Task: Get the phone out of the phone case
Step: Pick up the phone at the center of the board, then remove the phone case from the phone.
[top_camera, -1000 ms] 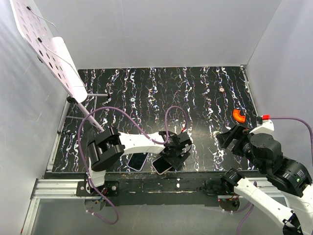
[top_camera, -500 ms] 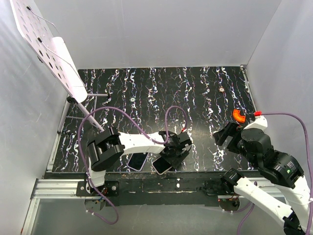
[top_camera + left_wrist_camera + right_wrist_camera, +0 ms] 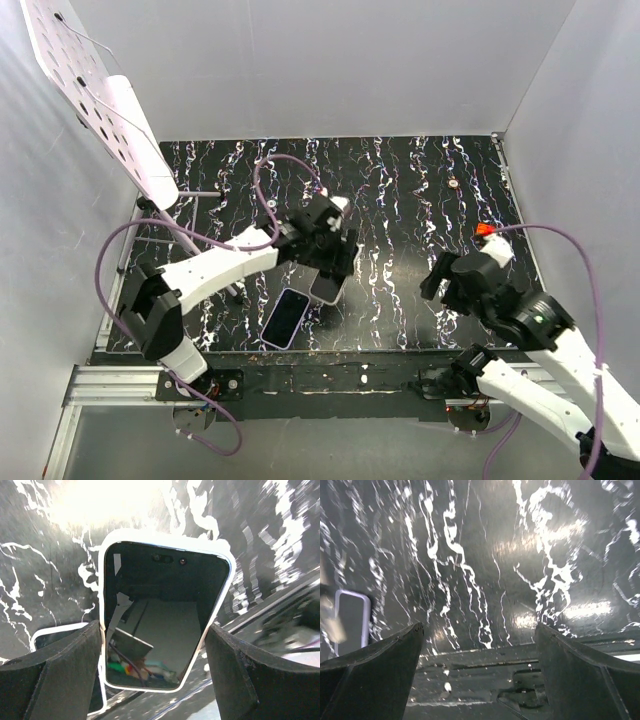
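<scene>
The robot's left gripper reaches across both long edges of the phone (image 3: 102, 587), so the right gripper should hold one edge (image 3: 198, 651) while the left gripper turns to pinch the other edge.
A phone (image 3: 165, 615) with a dark screen and a white rim hangs between the fingers of my left gripper (image 3: 154, 630), which is shut on its two long edges. In the top view my left gripper (image 3: 328, 270) holds the phone (image 3: 325, 287) above the middle of the black marbled table (image 3: 420, 190). A lavender-rimmed case (image 3: 287, 317) lies flat near the front edge, just left of and below the phone. The case also shows in the left wrist view (image 3: 37, 637) and the right wrist view (image 3: 351, 622). My right gripper (image 3: 440, 285) is open and empty (image 3: 480, 630) over the front right of the table.
A white perforated panel (image 3: 100, 100) leans at the back left on a thin stand. A small orange-red object (image 3: 484, 231) lies at the right behind my right arm. Two small rings (image 3: 271, 201) (image 3: 452, 184) lie further back. A metal rail (image 3: 330, 375) runs along the front edge.
My left gripper has risen and moved back from the front edge toward the table's middle, carrying the phone; the case stays near the front. My right arm has mostly moved down.
</scene>
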You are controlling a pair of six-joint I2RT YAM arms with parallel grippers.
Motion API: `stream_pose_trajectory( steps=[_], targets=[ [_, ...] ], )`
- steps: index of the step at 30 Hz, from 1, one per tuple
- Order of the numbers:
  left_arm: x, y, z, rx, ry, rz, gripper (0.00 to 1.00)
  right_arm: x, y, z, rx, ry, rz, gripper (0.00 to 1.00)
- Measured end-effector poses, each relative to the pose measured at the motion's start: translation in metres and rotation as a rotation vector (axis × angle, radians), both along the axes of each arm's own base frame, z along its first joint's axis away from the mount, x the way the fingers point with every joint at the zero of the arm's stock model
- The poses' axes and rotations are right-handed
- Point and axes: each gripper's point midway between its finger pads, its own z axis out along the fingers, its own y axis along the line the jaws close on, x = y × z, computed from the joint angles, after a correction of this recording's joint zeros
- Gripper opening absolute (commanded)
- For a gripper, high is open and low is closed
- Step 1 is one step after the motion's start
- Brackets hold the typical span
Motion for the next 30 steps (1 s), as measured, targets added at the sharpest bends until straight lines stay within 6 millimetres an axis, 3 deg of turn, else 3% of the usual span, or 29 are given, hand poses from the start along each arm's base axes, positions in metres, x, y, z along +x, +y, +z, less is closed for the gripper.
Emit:
stream_pose_trajectory(
  steps=[3, 6, 8, 11, 16, 24, 30],
  targets=[
    [0.025, -0.003, 0.039, -0.153, 0.006, 0.104, 0.00, -0.003, 0.019, -0.035, -0.016, 0.114, 0.068, 0.91],
    [0.045, -0.013, 0.071, -0.303, 0.025, 0.184, 0.00, -0.008, 0.057, -0.053, 0.079, 0.168, 0.227, 0.90],
    [0.052, -0.023, 0.087, -0.399, 0.056, 0.225, 0.00, -0.010, 0.080, -0.050, 0.176, 0.140, 0.331, 0.89],
    [0.052, -0.039, 0.099, -0.506, 0.142, 0.269, 0.00, -0.012, 0.110, -0.028, 0.332, 0.022, 0.469, 0.82],
    [0.049, -0.057, 0.095, -0.584, 0.284, 0.353, 0.00, -0.005, 0.139, 0.008, 0.460, -0.111, 0.585, 0.66],
    [0.042, -0.059, 0.078, -0.573, 0.356, 0.450, 0.00, 0.019, 0.153, 0.012, 0.459, -0.154, 0.565, 0.53],
    [0.035, -0.060, 0.071, -0.537, 0.345, 0.469, 0.00, 0.038, 0.154, 0.003, 0.419, -0.163, 0.508, 0.34]
  ],
)
